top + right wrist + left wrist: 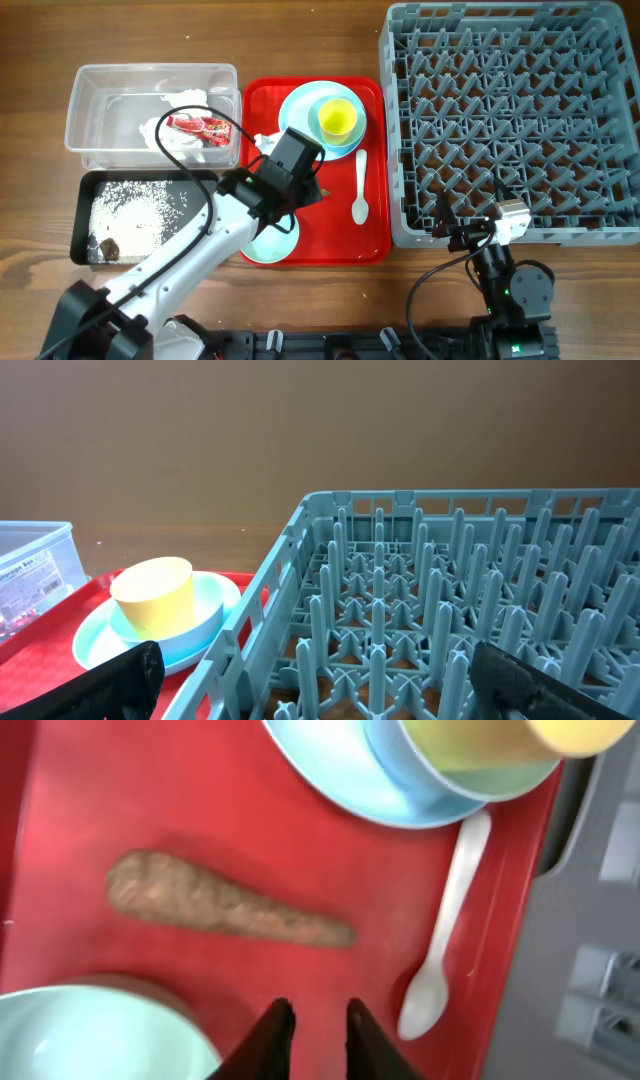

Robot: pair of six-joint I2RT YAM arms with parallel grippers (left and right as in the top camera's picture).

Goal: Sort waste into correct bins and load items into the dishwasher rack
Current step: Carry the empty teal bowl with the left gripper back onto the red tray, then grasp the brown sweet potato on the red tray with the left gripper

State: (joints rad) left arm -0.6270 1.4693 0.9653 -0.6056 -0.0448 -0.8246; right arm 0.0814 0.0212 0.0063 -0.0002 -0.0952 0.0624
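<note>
The brown scrap point(222, 900) is lying crosswise in front of my left gripper's almost closed fingers, so my left gripper needs to open, turn and take hold of the scrap across its thinner half point(295, 923).
My left gripper point(317, 1015) hovers low over the red tray, its fingers nearly together with nothing between them. A brown sausage-like scrap point(220, 910) lies just ahead of it. The white spoon point(450, 920) lies to the right, and the mint-green bowl point(90, 1035) is at the lower left. The yellow cup point(337, 118) sits in the pale blue bowl point(325, 138), which sits on the pale blue plate point(298, 105). My right gripper point(315, 680) is wide open and empty at the front edge of the grey dishwasher rack point(510, 120).
The clear tub point(100, 90) holds white napkins point(185, 105) and the red wrapper point(200, 127). The black tray point(85, 200) holds rice grains point(135, 205) and a brown scrap point(105, 247). The red tray point(375, 240) lies between the bins and the rack.
</note>
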